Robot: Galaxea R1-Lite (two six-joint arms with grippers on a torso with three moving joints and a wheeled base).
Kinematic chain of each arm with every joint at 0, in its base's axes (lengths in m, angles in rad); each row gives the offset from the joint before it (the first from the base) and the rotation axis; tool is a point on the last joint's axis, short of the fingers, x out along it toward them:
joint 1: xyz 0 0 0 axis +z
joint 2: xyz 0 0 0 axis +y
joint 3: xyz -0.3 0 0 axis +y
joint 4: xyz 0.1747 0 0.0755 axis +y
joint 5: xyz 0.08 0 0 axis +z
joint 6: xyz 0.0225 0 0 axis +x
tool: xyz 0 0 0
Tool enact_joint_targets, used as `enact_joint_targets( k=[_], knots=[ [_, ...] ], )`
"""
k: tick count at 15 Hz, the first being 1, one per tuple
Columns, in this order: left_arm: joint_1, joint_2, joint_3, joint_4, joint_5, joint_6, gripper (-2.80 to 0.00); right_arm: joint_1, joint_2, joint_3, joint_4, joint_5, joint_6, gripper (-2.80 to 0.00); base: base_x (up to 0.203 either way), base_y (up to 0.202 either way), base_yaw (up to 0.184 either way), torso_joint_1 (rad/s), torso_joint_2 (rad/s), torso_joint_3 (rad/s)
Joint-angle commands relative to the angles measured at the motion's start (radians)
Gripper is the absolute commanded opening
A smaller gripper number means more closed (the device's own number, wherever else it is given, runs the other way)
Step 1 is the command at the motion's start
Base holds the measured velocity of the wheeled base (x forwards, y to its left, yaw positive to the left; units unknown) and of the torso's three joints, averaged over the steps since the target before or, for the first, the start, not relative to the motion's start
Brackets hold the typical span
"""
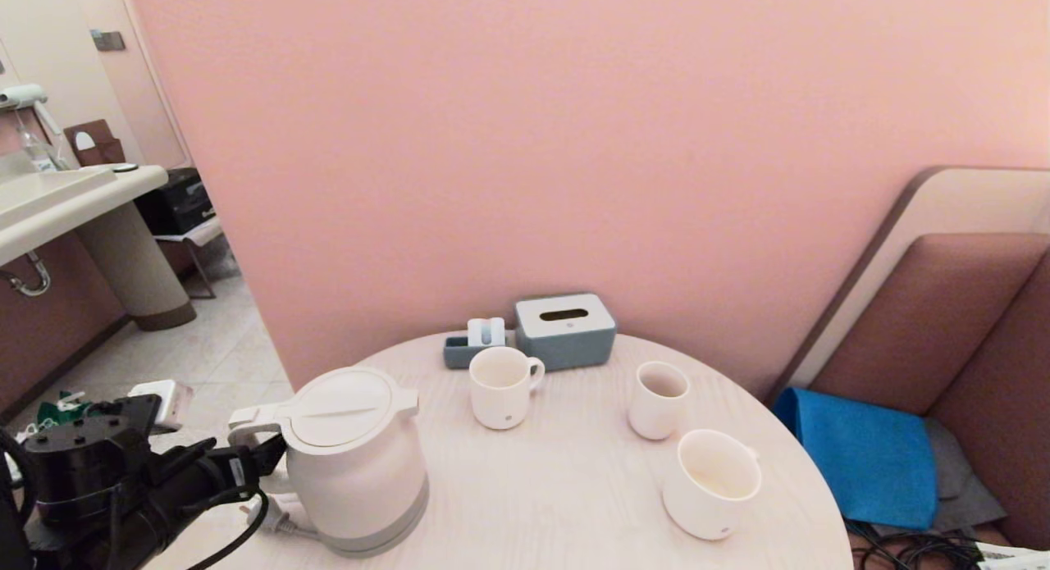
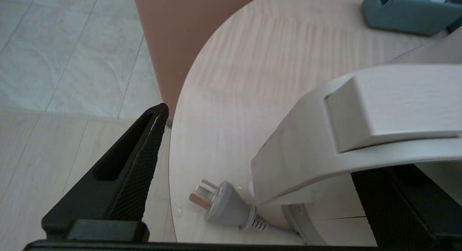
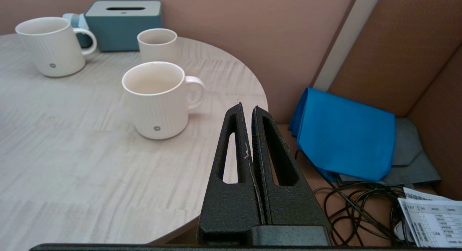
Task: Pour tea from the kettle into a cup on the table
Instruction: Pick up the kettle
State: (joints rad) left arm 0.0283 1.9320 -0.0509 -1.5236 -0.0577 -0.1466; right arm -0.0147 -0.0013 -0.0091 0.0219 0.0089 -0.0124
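Note:
The white kettle (image 1: 356, 463) will come off and leave the base and the plug behind when I lift it, because the plug's cord goes into the grey base.
The white kettle (image 1: 357, 459) stands lid shut at the near left of the round table (image 1: 566, 488). My left gripper (image 1: 264, 455) is open, its jaws set either side of the kettle's loop handle (image 2: 317, 135) without pressing on it. One finger (image 2: 139, 157) is off the table's edge; the other is partly hidden under the handle. The wide cream cup (image 1: 712, 484) sits near the right edge, its handle turned away from the kettle. My right gripper (image 3: 247, 108) is shut and holds nothing, parked beside the table's right edge near that cup (image 3: 158, 99). No tea shows.
A narrower handled mug (image 1: 502, 387) and a handleless tumbler (image 1: 659, 399) stand mid-table. A grey tissue box (image 1: 566, 330) and small holder sit by the pink wall. The kettle's grey plug (image 2: 223, 207) lies loose at the table edge. Blue cloth (image 1: 861, 455) and cables lie on the bench.

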Motion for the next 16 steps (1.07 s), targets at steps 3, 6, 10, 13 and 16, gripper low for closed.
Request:
enact_joint_targets(
  k=[3, 6, 10, 13, 16],
  knots=[
    [0.001, -0.011, -0.012, -0.046, 0.001, -0.002, 0.0, -0.001, 0.001, 0.0, 0.0, 0.0, 0.0, -2.8, 0.0, 0.0, 0.0, 0.0, 0.0, 0.0],
    [0.001, -0.005, -0.037, -0.046, 0.001, -0.005, 0.0, -0.001, 0.001, 0.0, 0.0, 0.0, -0.001, -2.8, 0.0, 0.0, 0.0, 0.0, 0.0, 0.0],
    [0.001, 0.011, -0.047, -0.046, 0.001, -0.005, 0.0, 0.0, 0.001, 0.0, 0.0, 0.0, -0.001, -2.8, 0.0, 0.0, 0.0, 0.0, 0.0, 0.0],
    [0.001, 0.014, -0.05, -0.046, 0.001, -0.005, -2.8, -0.001, 0.001, 0.0, 0.001, 0.0, -0.001, -2.8, 0.0, 0.0, 0.0, 0.0, 0.0, 0.0],
    [0.001, 0.019, -0.05, -0.046, -0.001, -0.005, -2.8, -0.001, 0.001, 0.0, 0.001, 0.0, -0.001, -2.8, 0.0, 0.0, 0.0, 0.0, 0.0, 0.0]
  ],
)
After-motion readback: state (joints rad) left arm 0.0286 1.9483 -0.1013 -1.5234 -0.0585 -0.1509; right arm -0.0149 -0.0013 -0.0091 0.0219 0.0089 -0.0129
